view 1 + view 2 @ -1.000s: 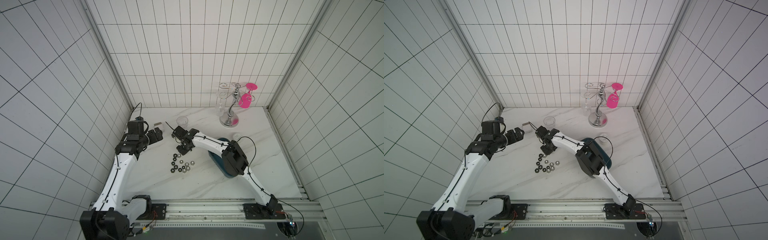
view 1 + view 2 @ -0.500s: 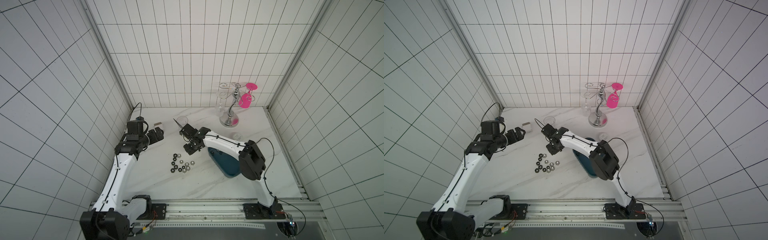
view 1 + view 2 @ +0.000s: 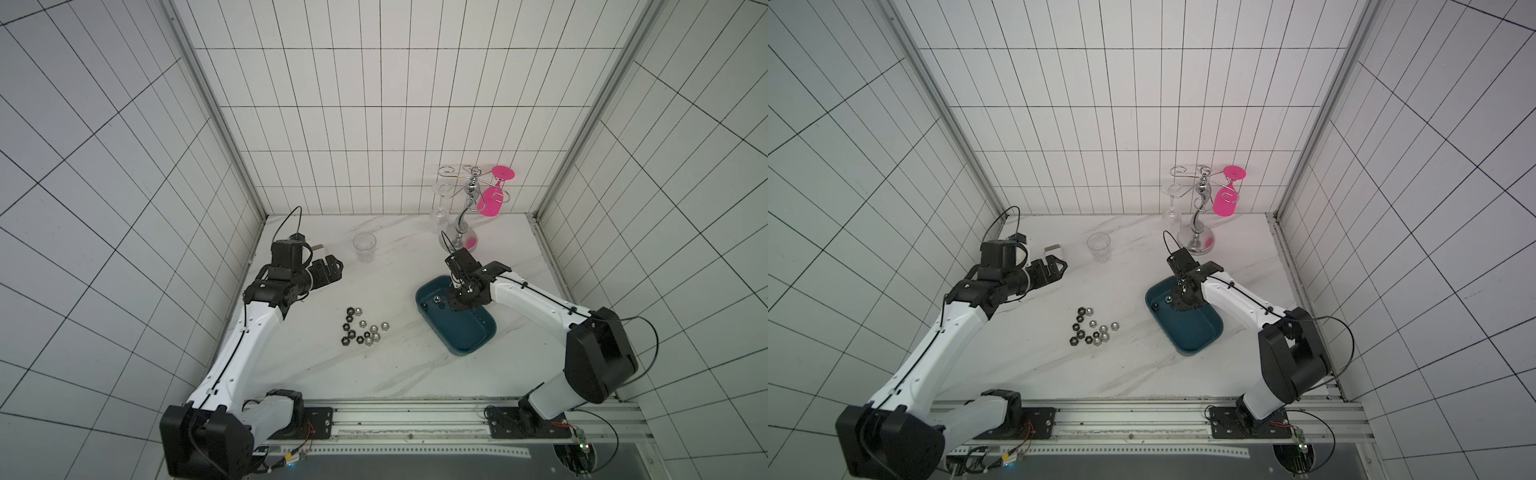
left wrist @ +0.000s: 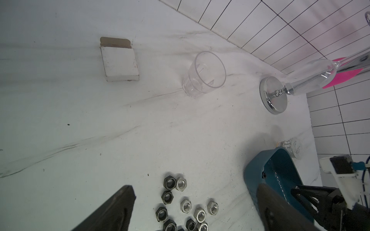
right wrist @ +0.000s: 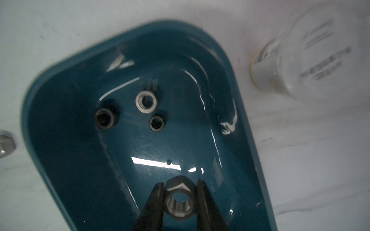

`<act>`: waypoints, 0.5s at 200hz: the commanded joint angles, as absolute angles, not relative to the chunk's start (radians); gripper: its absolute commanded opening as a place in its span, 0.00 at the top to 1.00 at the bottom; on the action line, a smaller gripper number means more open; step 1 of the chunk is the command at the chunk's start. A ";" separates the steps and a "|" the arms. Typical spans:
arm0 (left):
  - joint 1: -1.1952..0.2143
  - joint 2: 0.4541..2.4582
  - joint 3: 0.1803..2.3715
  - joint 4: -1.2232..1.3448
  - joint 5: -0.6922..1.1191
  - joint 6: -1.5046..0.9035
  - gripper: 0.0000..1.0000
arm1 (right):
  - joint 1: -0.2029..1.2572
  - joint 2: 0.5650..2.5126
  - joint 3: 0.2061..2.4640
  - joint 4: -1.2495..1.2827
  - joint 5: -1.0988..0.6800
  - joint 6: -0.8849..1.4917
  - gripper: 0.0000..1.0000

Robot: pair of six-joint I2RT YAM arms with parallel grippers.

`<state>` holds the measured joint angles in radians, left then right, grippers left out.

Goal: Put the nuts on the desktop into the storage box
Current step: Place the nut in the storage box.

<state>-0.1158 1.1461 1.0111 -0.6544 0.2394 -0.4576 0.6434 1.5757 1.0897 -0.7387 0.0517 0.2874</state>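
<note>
My right gripper is holding the silver nut [image 5: 180, 200] over an empty part of the storage box's bottom [image 5: 179, 163], so it should keep going down and let go just above that bottom.
Several black and silver nuts [image 3: 363, 332] [image 3: 1094, 330] lie clustered on the white marble desktop [image 3: 374, 374]; in the left wrist view this cluster [image 4: 186, 204] sits between my open left fingers. The left gripper [image 3: 332, 266] [image 3: 1059, 266] [image 4: 194, 189] hovers empty behind and left of them. The teal storage box [image 3: 469, 336] [image 3: 1192, 332] [image 5: 70, 170] lies to the right with three nuts [image 5: 146, 102] inside. My right gripper [image 3: 457, 305] [image 5: 181, 184] hangs over the box's far end, shut on a silver nut [image 5: 179, 202].
A clear drinking glass [image 3: 364, 245] [image 4: 204, 74] stands behind the nuts. A chrome glass rack [image 3: 459, 237] with a pink glass [image 3: 492, 199] is at the back right. A small white carton [image 3: 1054, 250] [image 4: 119, 62] lies at the back left. A white jar [image 5: 300, 50] lies beside the box.
My right arm has swung from above the nut cluster rightwards to over the storage box, carrying the silver nut. The left arm has moved slightly to the right.
</note>
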 commanded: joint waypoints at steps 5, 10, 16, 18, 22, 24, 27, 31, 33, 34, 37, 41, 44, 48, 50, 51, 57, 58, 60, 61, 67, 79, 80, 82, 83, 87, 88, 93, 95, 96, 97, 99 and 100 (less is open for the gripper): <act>-0.124 1.148 1.032 -0.632 0.208 -0.465 0.02 | 0.642 1.609 1.066 -0.671 0.013 0.322 0.79; -0.126 1.146 1.032 -0.634 0.206 -0.465 0.02 | 0.642 1.620 1.066 -0.662 0.011 0.325 0.79; -0.124 1.145 1.034 -0.637 0.202 -0.462 0.02 | 0.643 1.633 1.070 -0.655 0.010 0.327 0.79; -0.123 1.144 1.034 -0.639 0.200 -0.461 0.02 | 0.643 1.639 1.072 -0.652 0.009 0.327 0.79; -0.124 1.143 1.034 -0.640 0.198 -0.460 0.02 | 0.643 1.651 1.077 -0.648 0.006 0.328 0.79; -0.124 1.142 1.034 -0.640 0.197 -0.460 0.02 | 0.642 1.654 1.079 -0.647 0.004 0.328 0.79; -0.123 1.141 1.034 -0.643 0.195 -0.460 0.02 | 0.643 1.663 1.084 -0.644 0.001 0.328 0.79; -0.124 1.140 1.034 -0.645 0.194 -0.458 0.02 | 0.643 1.674 1.091 -0.641 -0.002 0.328 0.78; -0.124 1.139 1.034 -0.646 0.193 -0.457 0.02 | 0.642 1.678 1.094 -0.639 -0.005 0.328 0.78; -0.124 1.139 1.034 -0.647 0.192 -0.456 0.02 | 0.642 1.682 1.096 -0.639 -0.005 0.328 0.78; -0.124 1.138 1.034 -0.648 0.191 -0.455 0.02 | 0.642 1.689 1.103 -0.637 -0.008 0.329 0.78; -0.124 1.137 1.033 -0.650 0.187 -0.455 0.02 | 0.643 1.701 1.111 -0.635 -0.012 0.330 0.78; -0.123 1.136 1.032 -0.650 0.185 -0.454 0.02 | 0.643 1.710 1.118 -0.635 -0.014 0.330 0.78; -0.123 1.136 1.031 -0.651 0.182 -0.453 0.02 | 0.643 1.721 1.129 -0.637 -0.016 0.331 0.78; -0.124 1.135 1.030 -0.652 0.180 -0.452 0.02 | 0.643 1.727 1.135 -0.637 -0.017 0.331 0.78; -0.123 1.134 1.030 -0.652 0.179 -0.452 0.02 | 0.643 1.729 1.137 -0.636 -0.018 0.331 0.78; -0.124 1.133 1.028 -0.652 0.175 -0.452 0.02 | 0.643 1.747 1.152 -0.637 -0.020 0.331 0.78; -0.123 1.133 1.027 -0.652 0.175 -0.452 0.02 | 0.644 1.750 1.155 -0.637 -0.020 0.331 0.78; -0.123 1.133 1.027 -0.651 0.174 -0.450 0.02 | 0.644 1.755 1.159 -0.637 -0.020 0.331 0.78; -0.124 1.133 1.027 -0.652 0.174 -0.450 0.02 | 0.644 1.759 1.163 -0.639 -0.020 0.331 0.78; -0.123 1.133 1.024 -0.651 0.172 -0.450 0.02 | 0.644 1.777 1.178 -0.643 -0.020 0.331 0.78; -0.123 1.135 1.023 -0.653 0.171 -0.447 0.02 | 0.646 1.811 1.206 -0.657 -0.020 0.330 0.78; -0.123 1.135 1.023 -0.653 0.171 -0.447 0.02 | 0.646 1.814 1.208 -0.657 -0.020 0.330 0.78; -0.123 1.135 1.024 -0.653 0.170 -0.446 0.02 | 0.646 1.819 1.213 -0.660 -0.020 0.329 0.77; -0.123 1.135 1.024 -0.653 0.170 -0.446 0.02 | 0.646 1.821 1.215 -0.660 -0.020 0.328 0.77; -0.123 1.135 1.024 -0.655 0.169 -0.444 0.02 | 0.646 1.830 1.221 -0.664 -0.020 0.328 0.77; -0.123 1.135 1.024 -0.655 0.169 -0.444 0.02 | 0.647 1.831 1.222 -0.664 -0.020 0.328 0.77; -0.124 1.135 1.024 -0.655 0.166 -0.442 0.02 | 0.647 1.841 1.230 -0.666 -0.022 0.327 0.77; -0.124 1.135 1.023 -0.656 0.165 -0.440 0.02 | 0.648 1.844 1.232 -0.667 -0.023 0.326 0.77; -0.123 1.134 1.023 -0.656 0.164 -0.440 0.02 | 0.648 1.845 1.234 -0.667 -0.023 0.325 0.77; -0.123 1.135 1.023 -0.656 0.163 -0.440 0.02 | 0.649 1.848 1.235 -0.668 -0.024 0.325 0.77; -0.122 1.135 1.023 -0.657 0.163 -0.438 0.02 | 0.649 1.851 1.237 -0.669 -0.024 0.324 0.77; -0.123 1.134 1.023 -0.656 0.163 -0.438 0.02 | 0.649 1.852 1.238 -0.669 -0.025 0.325 0.77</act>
